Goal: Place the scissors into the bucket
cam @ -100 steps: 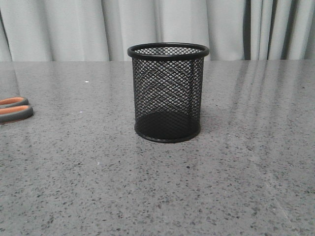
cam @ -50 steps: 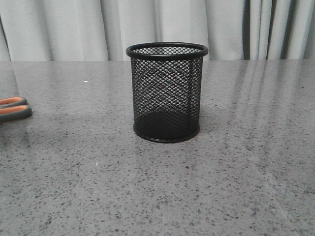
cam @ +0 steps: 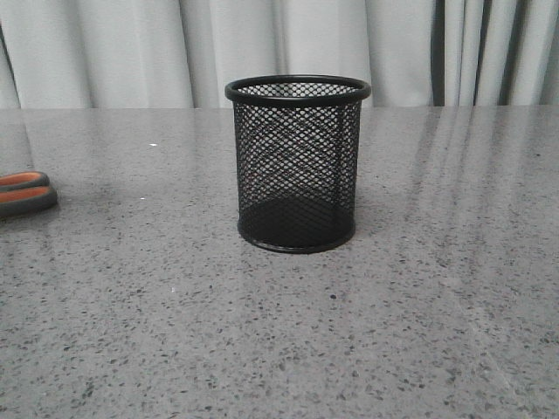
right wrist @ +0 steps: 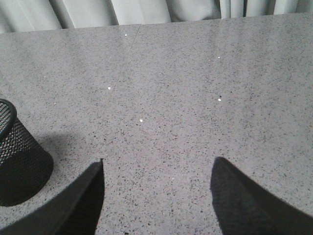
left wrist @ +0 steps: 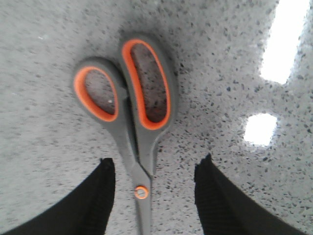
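Note:
The bucket's opening (cam: 298, 90) is much wider than the closed blades of the scissors (left wrist: 146, 142), so the scissors will rest at a slant against the bucket's rim with their handles out when the robot lowers them in.
The scissors (left wrist: 139, 127) lie flat on the grey speckled table, dark grey handles lined in orange. In the front view only their handles (cam: 26, 194) show at the far left edge. My left gripper (left wrist: 154, 169) is open just above them, its fingers either side of the orange pivot screw, not touching. The blades run out of view under the wrist. The bucket (cam: 297, 164) is a black wire-mesh cup standing upright at the table's middle; it also shows in the right wrist view (right wrist: 19, 156). My right gripper (right wrist: 157, 169) is open and empty over bare table beside the bucket.
The grey speckled table (cam: 419, 305) runs back to a pale curtain (cam: 131, 52). Bright light patches (left wrist: 286, 44) reflect on the tabletop near the scissors.
Almost nothing differs in the front view; the picture shifts by a few pixels. The bucket and the scissors' handles stay in place.

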Controlling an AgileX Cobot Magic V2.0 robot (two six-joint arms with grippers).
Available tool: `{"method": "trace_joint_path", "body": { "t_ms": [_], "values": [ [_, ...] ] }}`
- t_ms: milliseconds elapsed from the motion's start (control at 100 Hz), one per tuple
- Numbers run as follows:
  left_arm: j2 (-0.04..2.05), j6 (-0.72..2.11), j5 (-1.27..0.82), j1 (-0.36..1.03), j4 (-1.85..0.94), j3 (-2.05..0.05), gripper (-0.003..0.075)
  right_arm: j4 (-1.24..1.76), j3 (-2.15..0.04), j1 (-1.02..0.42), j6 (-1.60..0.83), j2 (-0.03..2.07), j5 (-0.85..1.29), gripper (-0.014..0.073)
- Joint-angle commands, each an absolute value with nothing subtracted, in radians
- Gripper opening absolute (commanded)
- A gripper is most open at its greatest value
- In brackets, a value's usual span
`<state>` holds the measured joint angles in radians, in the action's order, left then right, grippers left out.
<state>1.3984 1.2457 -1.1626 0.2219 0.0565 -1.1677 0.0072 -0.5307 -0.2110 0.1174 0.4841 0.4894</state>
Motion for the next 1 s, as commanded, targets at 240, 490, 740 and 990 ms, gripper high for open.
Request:
{"method": "trace_joint_path", "body": {
  "t_ms": [240, 490, 740, 990],
  "values": [
    [1.478, 1.274, -1.148, 0.201, 0.041, -1.201, 0.0393, -0.023, -0.567, -0.224, 0.106, 0.495, 0.42, 0.0421],
    [1.521, 1.274, -1.139, 0.105, 0.014, -1.201, 0.0393, -0.023, -0.567, -0.224, 0.106, 0.495, 0.42, 0.0421],
    [1.538, 1.352, -1.124, 0.067, -0.08, -1.201, 0.0393, -0.023, -0.567, -0.224, 0.106, 0.495, 0.42, 0.0421],
    [1.568, 1.374, -1.117, 0.067, -0.095, -1.201, 0.0393, -0.023, -0.567, -0.224, 0.106, 0.495, 0.431, 0.0421]
  ]
}}
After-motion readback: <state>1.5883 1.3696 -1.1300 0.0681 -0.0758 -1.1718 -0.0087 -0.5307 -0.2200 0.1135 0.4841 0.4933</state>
